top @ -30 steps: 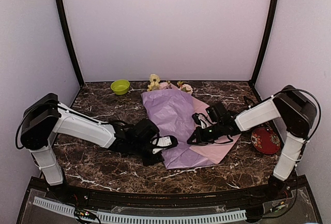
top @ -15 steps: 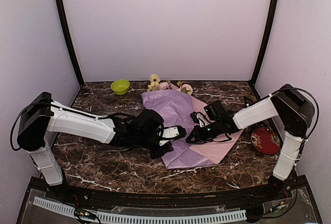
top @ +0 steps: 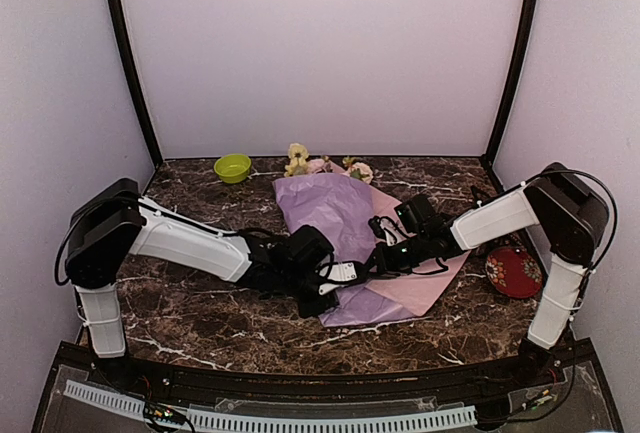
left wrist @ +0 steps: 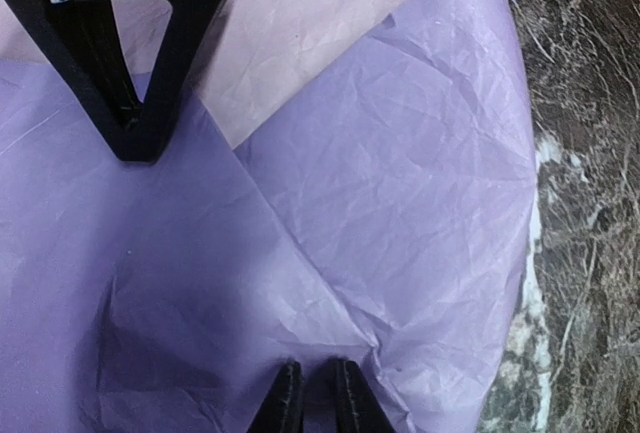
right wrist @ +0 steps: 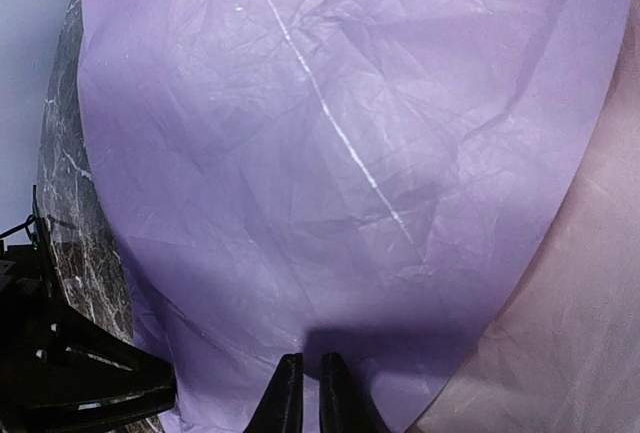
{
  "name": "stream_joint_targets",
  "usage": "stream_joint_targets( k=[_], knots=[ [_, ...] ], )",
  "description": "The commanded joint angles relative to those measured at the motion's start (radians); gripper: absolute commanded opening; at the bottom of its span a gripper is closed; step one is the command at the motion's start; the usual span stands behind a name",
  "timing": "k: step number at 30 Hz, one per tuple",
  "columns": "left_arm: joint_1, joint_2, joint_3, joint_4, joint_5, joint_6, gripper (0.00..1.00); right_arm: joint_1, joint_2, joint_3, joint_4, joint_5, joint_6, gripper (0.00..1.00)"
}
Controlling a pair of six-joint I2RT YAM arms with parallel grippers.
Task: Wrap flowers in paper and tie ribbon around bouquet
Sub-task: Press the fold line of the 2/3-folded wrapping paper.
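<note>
My left gripper should hold the lilac fold down while my right gripper moves to the paper's open pinkish edge (top: 456, 269), because both grippers are crowding the lilac fold's near part (top: 341, 306).
The paper (top: 325, 213) lies on the marble table with its lilac side folded over a pinkish layer (top: 420, 288). Pink and yellow flowers (top: 300, 160) poke out at its far end. My left gripper (top: 357, 270) sits low at the fold's near part. In the left wrist view its tips (left wrist: 312, 378) are nearly together, and the paper (left wrist: 400, 203) puckers at them. My right gripper (top: 379, 262) faces it, close by. Its tips (right wrist: 305, 368) are shut just over the lilac paper (right wrist: 350, 153). I cannot tell the ribbon from the black cables by the right arm.
A green bowl (top: 232, 166) stands at the back left and a red round dish (top: 513, 271) at the right, beside the right arm. Dark marble table (top: 200, 323) borders the paper. Walls enclose three sides.
My left arm slid right across the paper's near part until its gripper was close to the right one, and its jaws narrowed. The right arm barely moved.
</note>
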Motion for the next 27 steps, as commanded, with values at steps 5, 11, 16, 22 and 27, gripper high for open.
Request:
stream_joint_targets(
  k=[5, 11, 16, 22, 27],
  knots=[
    [-0.028, -0.163, -0.109, -0.058, 0.062, -0.021, 0.13, 0.009, 0.023, -0.014, -0.084, 0.073, -0.017, 0.09],
    [-0.013, -0.292, -0.16, 0.055, 0.068, -0.044, 0.14, 0.023, 0.038, 0.014, -0.098, 0.091, -0.017, 0.09],
    [0.087, -0.244, -0.122, 0.098, 0.065, -0.124, 0.19, 0.037, 0.025, 0.018, -0.101, 0.119, -0.006, 0.09],
    [0.122, -0.094, 0.042, 0.042, -0.015, -0.109, 0.2, 0.041, 0.008, 0.017, -0.1, 0.127, 0.006, 0.1],
    [0.122, -0.012, 0.09, 0.072, -0.004, -0.114, 0.25, 0.044, 0.001, 0.02, -0.1, 0.132, 0.021, 0.1]
  ],
)
